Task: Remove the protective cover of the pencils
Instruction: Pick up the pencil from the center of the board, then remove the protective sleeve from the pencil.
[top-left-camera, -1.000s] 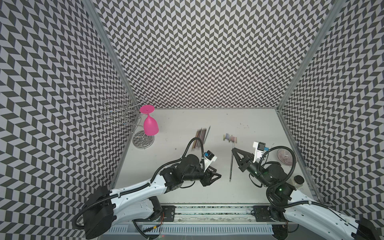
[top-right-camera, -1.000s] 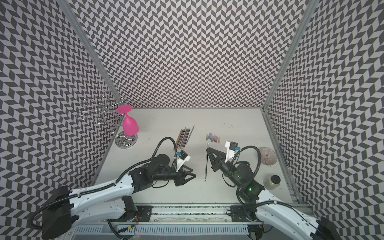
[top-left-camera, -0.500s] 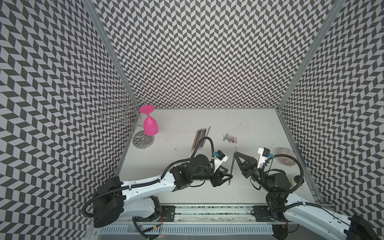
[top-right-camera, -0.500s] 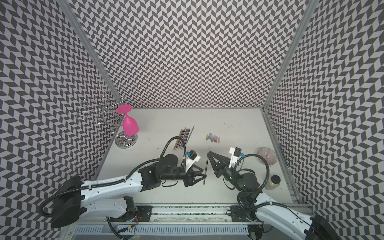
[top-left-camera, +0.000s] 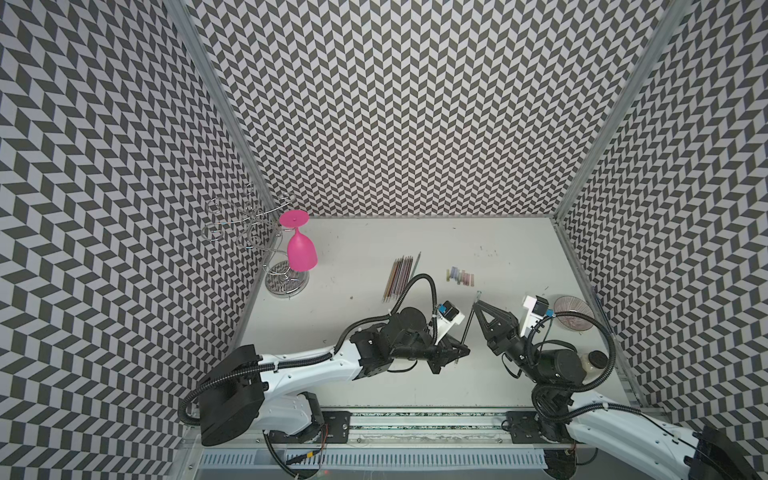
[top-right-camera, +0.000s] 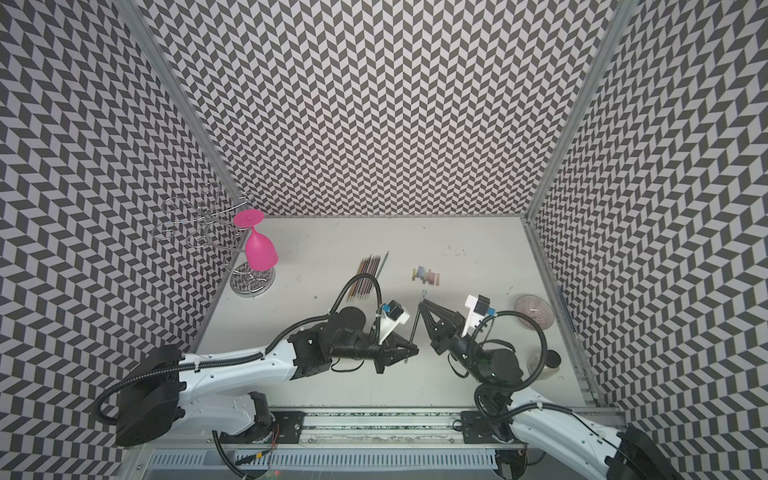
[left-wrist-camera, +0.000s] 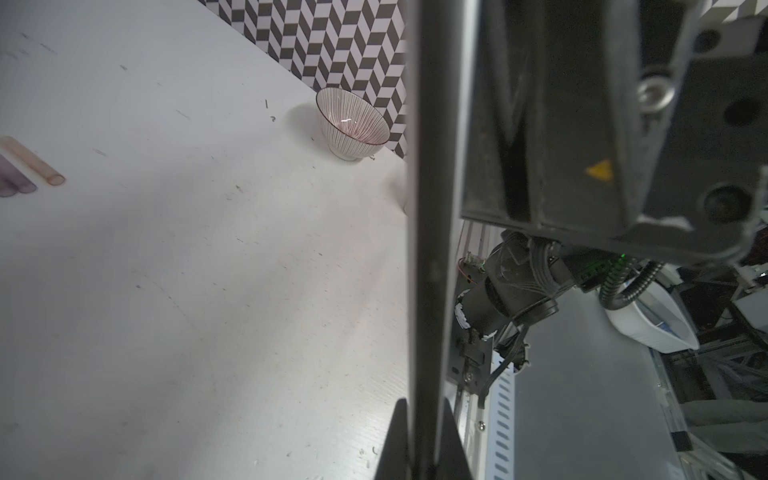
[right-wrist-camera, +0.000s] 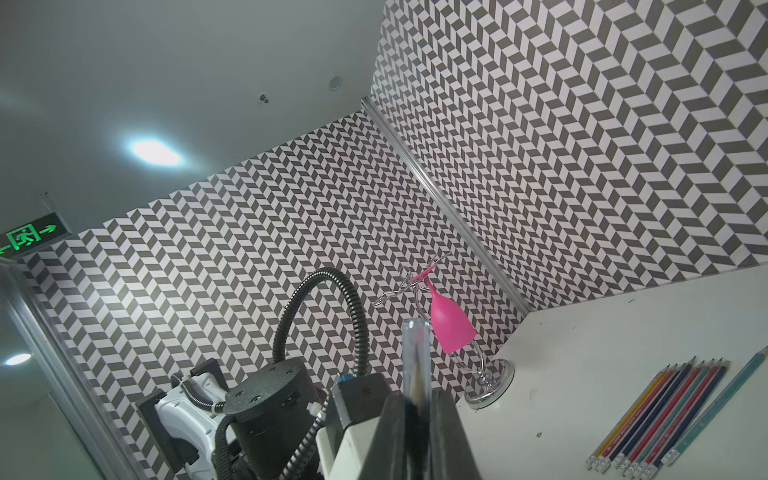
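Observation:
The clear protective cover (top-left-camera: 478, 295) sticks out beyond the fingers of the robot's right gripper, so that gripper should open, grab the cover's tip (right-wrist-camera: 415, 325) end-on and pull the cover straight off.
A black pencil (top-left-camera: 467, 328) is held slanted above the table between both arms. My right gripper (top-left-camera: 476, 306) is shut on its far end, where a clear protective cover (right-wrist-camera: 415, 353) sticks out past the jaws. My left gripper (top-left-camera: 462, 354) is shut on the pencil's near end; in the left wrist view the pencil (left-wrist-camera: 428, 249) runs straight up from between the closed fingertips (left-wrist-camera: 397, 440). The other pencils (top-left-camera: 400, 278) lie side by side on the table behind the left arm, also seen in the right wrist view (right-wrist-camera: 660, 411).
A short row of small coloured covers (top-left-camera: 460, 276) lies behind the grippers. A striped bowl (top-left-camera: 573, 318) and a small jar (top-left-camera: 592, 361) stand near the right wall. A pink glass (top-left-camera: 301, 249) hangs upside down on a wire rack (top-left-camera: 286, 282) at the back left.
My left arm has swung right to the pencil and its jaws have shut on the near end. The right arm has drawn back toward the front, still holding the pencil.

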